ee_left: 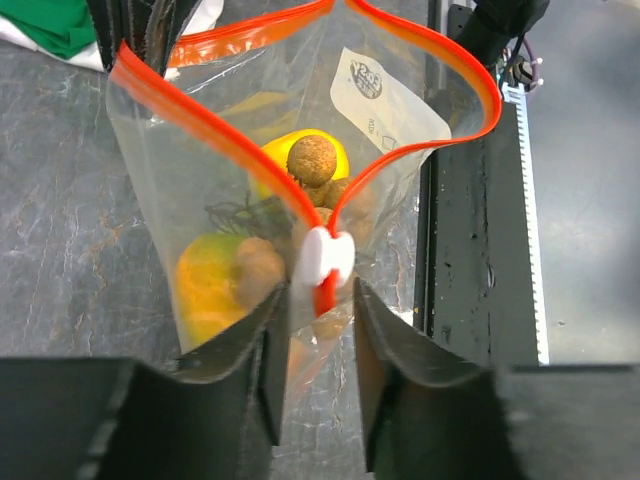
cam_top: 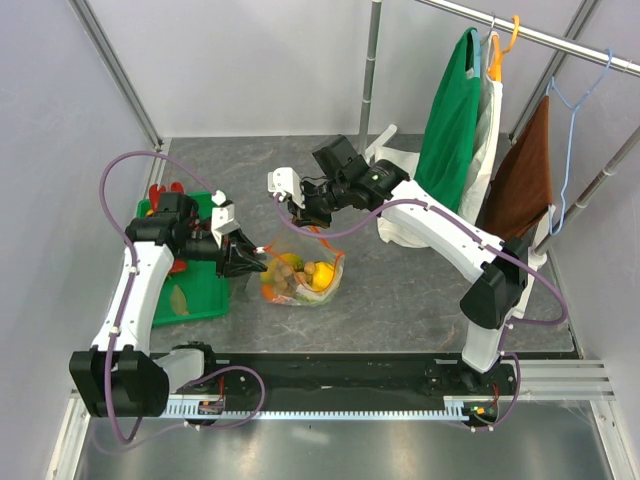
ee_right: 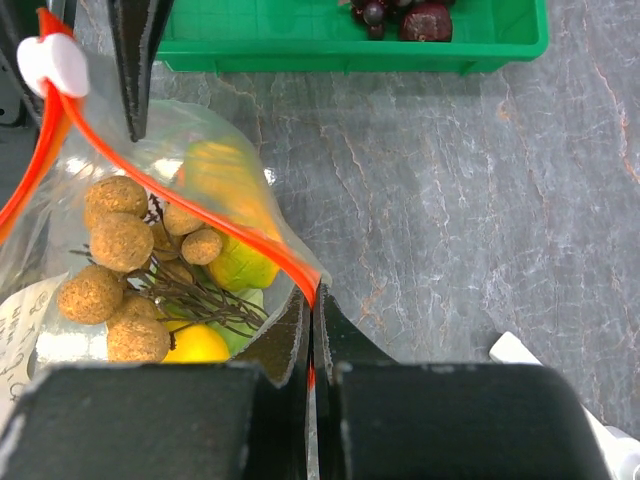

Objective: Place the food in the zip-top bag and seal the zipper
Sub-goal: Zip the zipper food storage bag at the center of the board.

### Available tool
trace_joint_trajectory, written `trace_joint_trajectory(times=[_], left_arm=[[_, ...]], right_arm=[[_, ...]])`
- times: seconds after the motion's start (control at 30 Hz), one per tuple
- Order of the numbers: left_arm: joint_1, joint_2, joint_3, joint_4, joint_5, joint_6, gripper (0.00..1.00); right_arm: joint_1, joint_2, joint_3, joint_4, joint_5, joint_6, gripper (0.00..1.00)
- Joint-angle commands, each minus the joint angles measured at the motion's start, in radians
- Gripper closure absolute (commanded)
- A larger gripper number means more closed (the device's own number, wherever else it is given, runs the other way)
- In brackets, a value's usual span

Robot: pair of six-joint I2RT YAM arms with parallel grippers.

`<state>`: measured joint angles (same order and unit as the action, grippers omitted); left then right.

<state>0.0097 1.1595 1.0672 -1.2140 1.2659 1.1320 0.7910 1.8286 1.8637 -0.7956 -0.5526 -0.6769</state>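
My right gripper should grab the slider [ee_left: 326, 255] and pull it while my left gripper pinches the bag's corner, because my right gripper is holding the zipper [ee_right: 310, 283] far away from the white slider.
The clear zip-top bag [cam_top: 300, 282] hangs between my two grippers, mouth open. Inside it are tan-brown balls [ee_right: 120, 240], a yellow mango-like fruit [ee_right: 200, 345] and green cabbage [ee_right: 240, 265]. The red-orange zipper [ee_left: 210, 125] gapes wide. Its white slider [ee_left: 325, 255] sits just beyond the tips of my left gripper [ee_left: 320, 300]. The left jaws stand apart, straddling that bag corner. My right gripper [ee_right: 312, 300] is shut on the other end of the zipper [ee_right: 220, 225]. A red toy [cam_top: 160, 192] lies on the tray, partly hidden by the left arm.
The green tray [cam_top: 200, 300] lies left of the bag and holds dark red items [ee_right: 400, 15]. A white cloth bag [cam_top: 400, 220] lies behind the right arm. A green garment [cam_top: 450, 110] and a brown cloth [cam_top: 525, 175] hang on a rail at the back right.
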Motion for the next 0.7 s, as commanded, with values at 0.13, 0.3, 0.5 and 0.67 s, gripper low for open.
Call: trace_joint_trajectory(times=[0.13,0.3,0.5,0.67], left_arm=[[0.045,-0.012,-0.015,0.129,0.024,-0.170,0.79],[0.082,0.008,-0.001,0.180,0.043,-0.228,0.98],[0.093,0.009,0.010,0.217,0.050,-0.308,0.98],[0.096,0.003,0.008,0.235,0.047,-0.351,0.98]], right_arm=[[0.001,-0.011,0.028,0.058,-0.020,0.005,1.00],[0.001,-0.025,0.034,0.058,0.020,0.077,0.67],[-0.001,0.020,0.305,-0.014,-0.061,0.246,0.16],[0.014,-0.023,0.255,0.048,-0.158,0.278,0.17]])
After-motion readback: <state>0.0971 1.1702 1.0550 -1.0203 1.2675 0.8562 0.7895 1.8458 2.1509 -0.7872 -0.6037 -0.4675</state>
